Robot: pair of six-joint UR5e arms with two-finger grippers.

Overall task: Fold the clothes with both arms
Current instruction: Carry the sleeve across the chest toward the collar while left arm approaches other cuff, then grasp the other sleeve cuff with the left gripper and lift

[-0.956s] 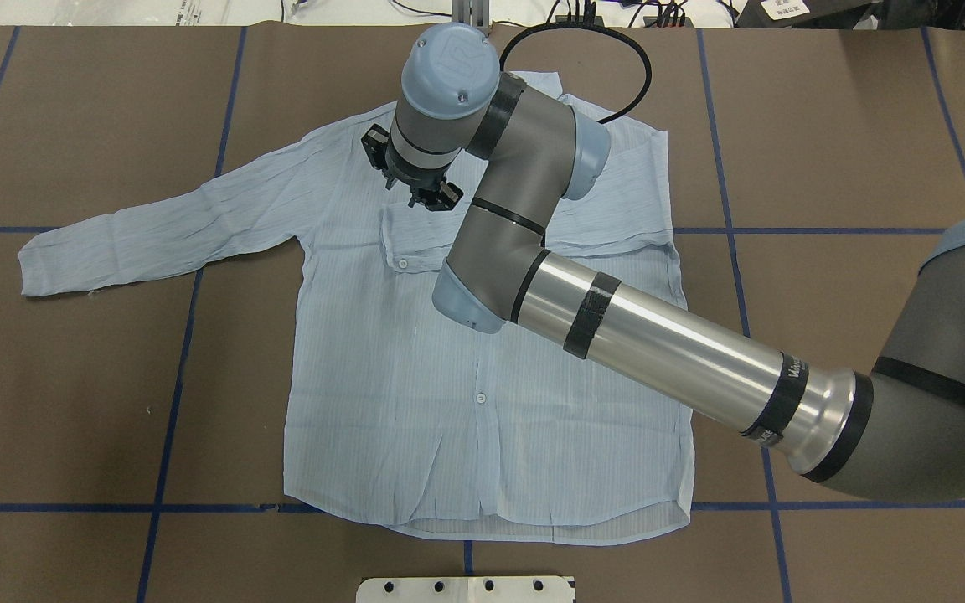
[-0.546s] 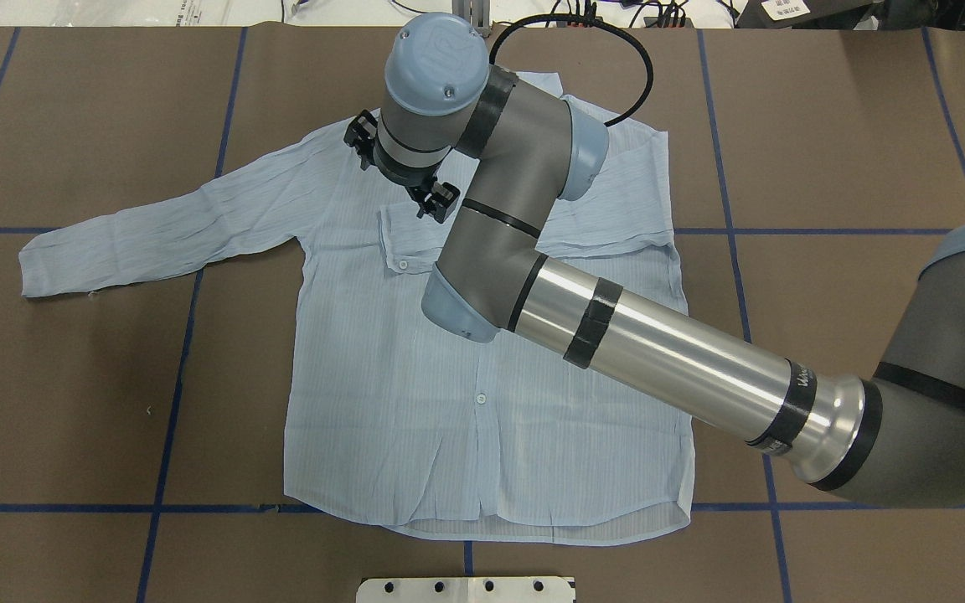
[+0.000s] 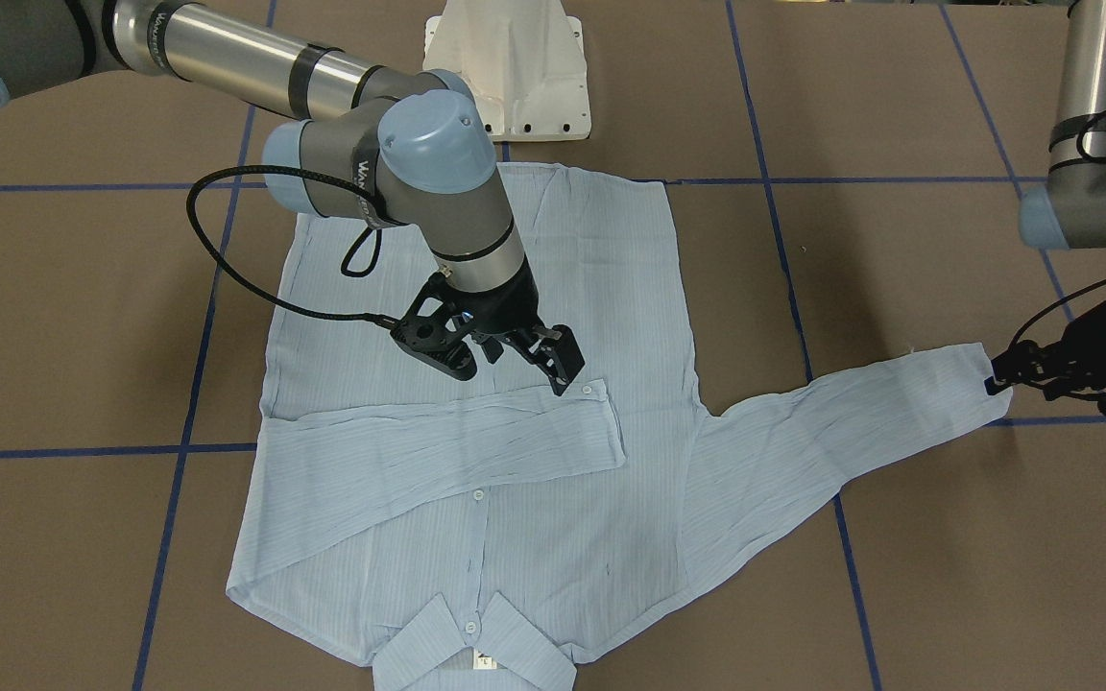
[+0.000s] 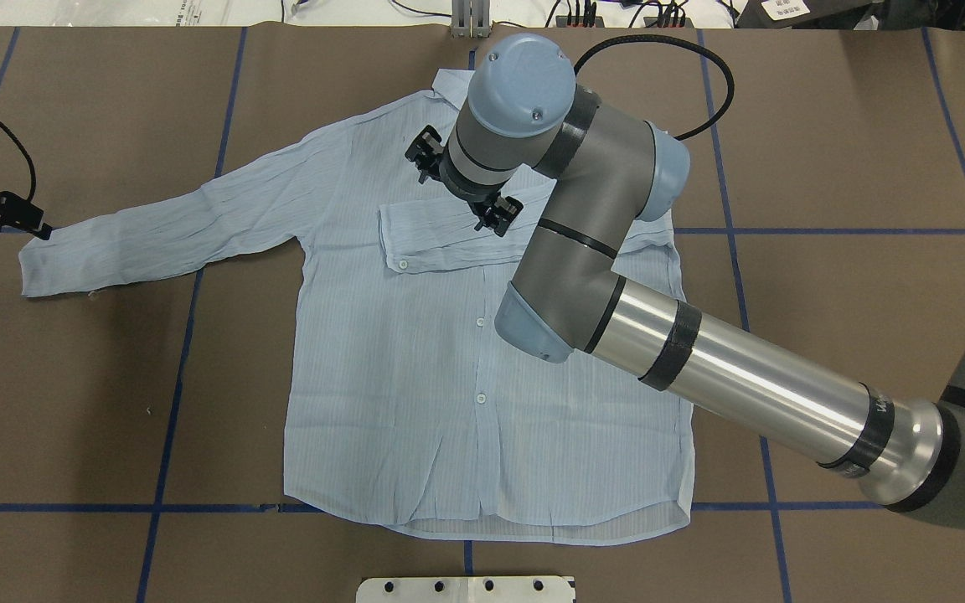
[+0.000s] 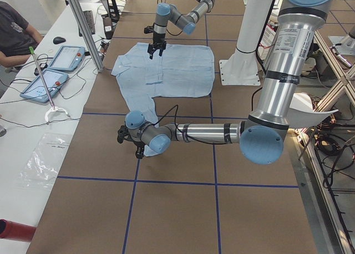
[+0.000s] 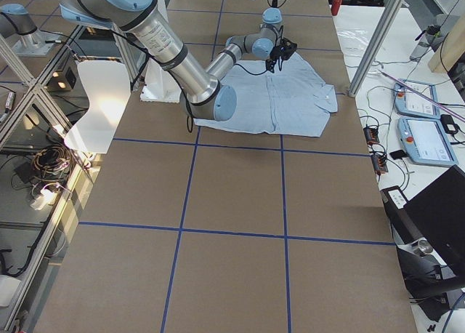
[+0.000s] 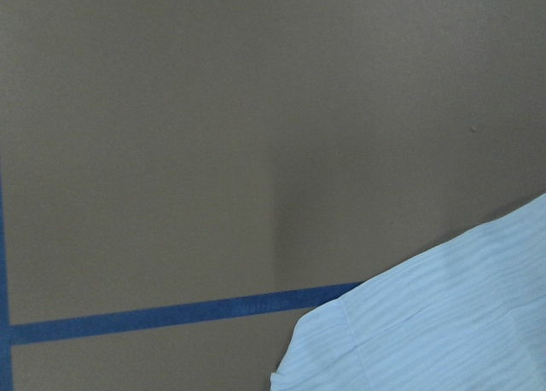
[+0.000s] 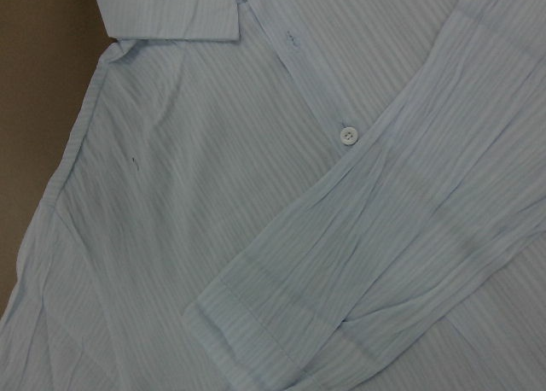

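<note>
I see soft ripples (image 3: 549, 184) in the shirt's bottom hem (image 3: 620, 174), so its middle will droop and lag behind the corners when I fold the hem toward the collar.
The clothes, one light-blue striped shirt (image 4: 415, 377), lie flat and buttoned side up, with the collar (image 3: 471, 643) at the far edge from the robot. One sleeve (image 3: 438, 441) is folded across the chest. The other sleeve (image 4: 164, 226) stretches out to the robot's left. My right gripper (image 4: 461, 188) hovers open over the chest beside the folded sleeve's cuff, holding nothing. My left gripper (image 4: 26, 224) sits at the outstretched cuff (image 4: 34, 264), its fingers spread and nothing gripped. The left wrist view shows only the cuff corner (image 7: 444, 323) on brown table.
Blue tape lines (image 4: 172, 360) grid the brown table. The white pedestal base (image 3: 510, 67) stands at the robot's edge, just past the shirt's hem. In the exterior left view a person (image 5: 14, 32) sits at a side bench with tablets (image 5: 66, 57).
My right gripper has swung to the right over the chest, slightly toward the hem. My left gripper has come in from the left edge and now sits at the outstretched cuff.
</note>
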